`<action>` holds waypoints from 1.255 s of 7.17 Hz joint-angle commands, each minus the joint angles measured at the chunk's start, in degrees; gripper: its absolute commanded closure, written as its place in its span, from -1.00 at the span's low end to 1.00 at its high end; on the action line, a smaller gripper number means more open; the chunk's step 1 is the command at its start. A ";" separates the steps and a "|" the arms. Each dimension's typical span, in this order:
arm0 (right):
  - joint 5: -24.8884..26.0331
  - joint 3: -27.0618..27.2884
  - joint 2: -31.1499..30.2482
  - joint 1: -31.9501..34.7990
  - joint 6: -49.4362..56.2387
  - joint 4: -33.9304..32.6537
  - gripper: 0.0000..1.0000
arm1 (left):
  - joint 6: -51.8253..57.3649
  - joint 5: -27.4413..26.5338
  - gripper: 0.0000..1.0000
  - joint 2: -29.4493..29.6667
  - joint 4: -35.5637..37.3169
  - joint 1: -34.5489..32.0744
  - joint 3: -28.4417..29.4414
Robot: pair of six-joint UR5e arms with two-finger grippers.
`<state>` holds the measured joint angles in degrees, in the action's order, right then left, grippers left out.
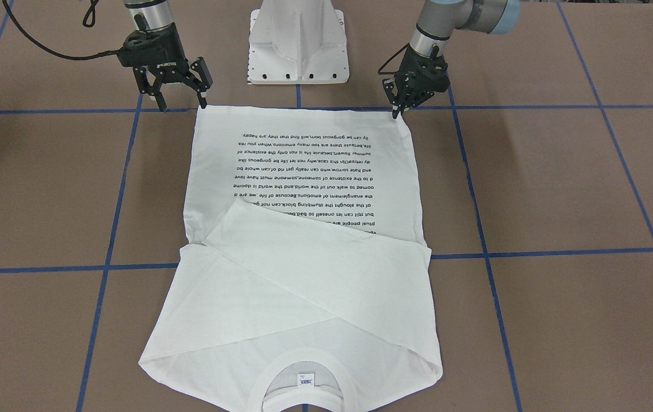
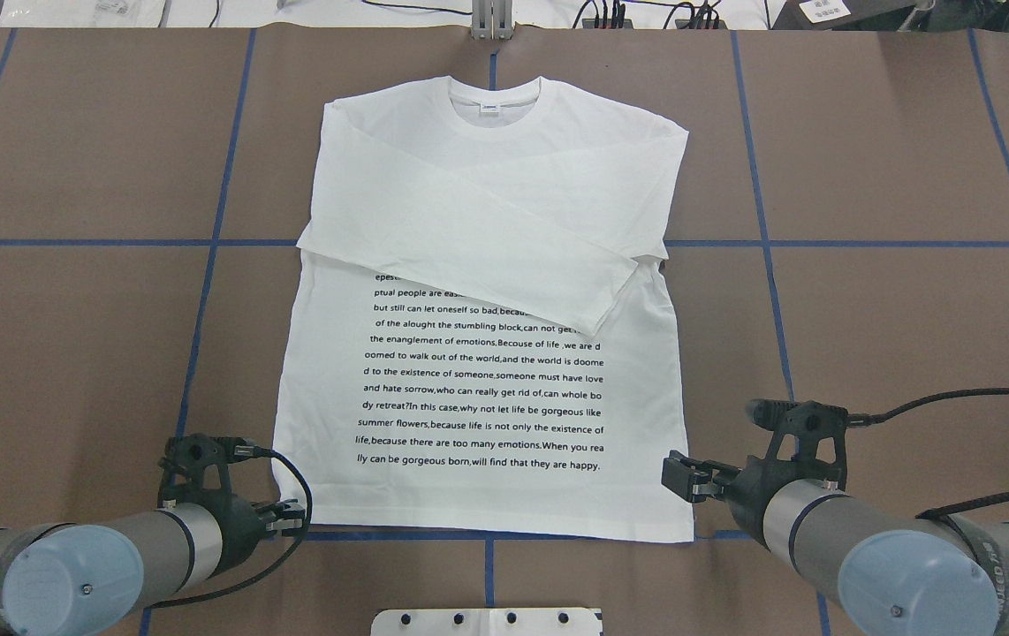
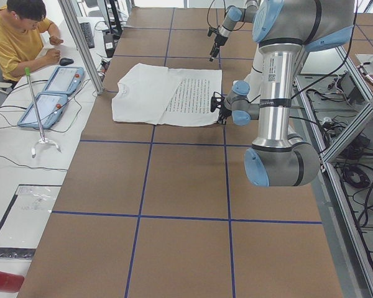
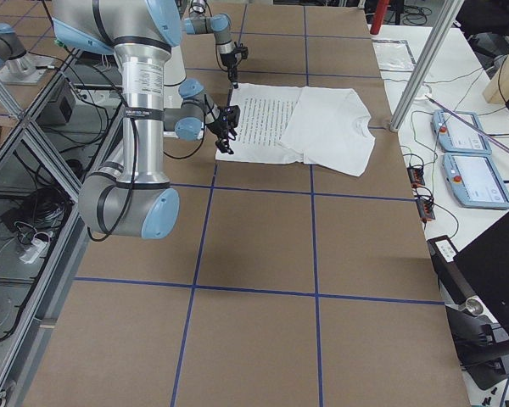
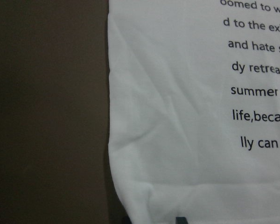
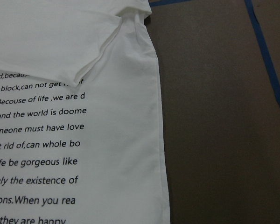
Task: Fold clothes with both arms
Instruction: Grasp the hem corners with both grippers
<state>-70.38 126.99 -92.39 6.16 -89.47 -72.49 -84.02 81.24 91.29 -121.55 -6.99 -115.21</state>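
I should pinch the opposite hem corner with my right gripper before both grippers lift the hem, because that corner lies loose while my left gripper is at its own hem corner.
The clothes are one white long-sleeved T-shirt (image 2: 478, 389) lying flat with its printed text up. Both sleeves are folded across the chest, and the collar (image 2: 496, 110) points away from the robot. My left gripper (image 2: 291, 518) is closing on the hem's left corner, at the lower edge of the left wrist view (image 5: 177, 116). My right gripper (image 1: 182, 105) stands open just off the hem's right corner; the right wrist view shows the shirt's right edge (image 6: 149, 140) and a sleeve cuff. Neither gripper holds cloth.
The white pedestal base (image 1: 298, 46) stands behind the hem between the arms. Blue tape lines (image 2: 213, 238) cross the brown table. At the left end, a seated person (image 3: 18, 37), two tablets (image 3: 53, 93) and a metal post (image 3: 81, 43) border the table.
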 commanded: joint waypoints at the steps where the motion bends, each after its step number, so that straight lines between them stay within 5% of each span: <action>1: 2.69 -2.25 0.11 -2.45 -4.01 0.16 -1.00 | 0.00 0.14 1.00 -0.06 0.00 -0.04 -2.10; 4: 8.59 -3.93 0.37 -9.40 -17.44 0.07 -0.71 | -0.09 0.23 1.00 0.46 -0.09 -0.13 -5.01; 9: 10.62 -8.06 3.26 -11.17 -19.08 -0.54 -0.54 | -0.18 0.41 1.00 0.38 -0.26 -0.04 -6.08</action>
<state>-60.03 119.93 -90.29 -4.77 -108.50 -72.87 -84.19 81.57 91.68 -121.74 -7.07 -121.23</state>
